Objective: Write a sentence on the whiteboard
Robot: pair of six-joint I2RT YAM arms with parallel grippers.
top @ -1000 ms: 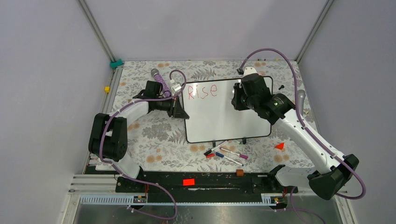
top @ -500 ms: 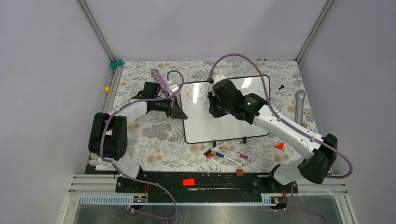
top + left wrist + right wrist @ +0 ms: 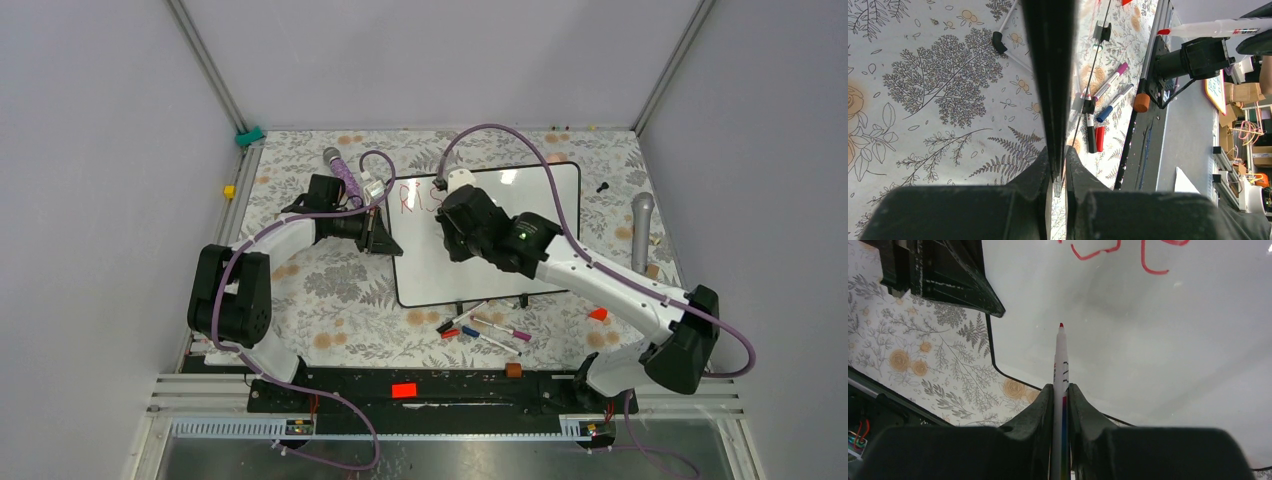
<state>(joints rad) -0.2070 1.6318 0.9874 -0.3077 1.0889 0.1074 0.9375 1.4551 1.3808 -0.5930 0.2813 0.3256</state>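
Observation:
Next, my right gripper brings the marker's tip under the "R", next to my left gripper, to start the next line, because the tip hangs well in from the whiteboard's edge.
The whiteboard is held up at a tilt over the flowered cloth, and my left gripper is shut on its left rim. In the left wrist view that rim runs as a dark band between the fingers of the left gripper. My right gripper hangs over the board's left half, shut on a white marker whose red tip points at the board, under the first line. Of the sentence only red letters "Ris" show, the rest hidden by the right wrist. Red strokes cross the top of the right wrist view.
Several loose markers lie just below the board's near edge. A purple microphone sits behind the left wrist and a grey one right of the board. A red wedge and a brown cylinder lie near the front.
My right arm has swung left across the board, from its upper right part to its left half, and now covers the end of the red word. The left arm has stayed put.

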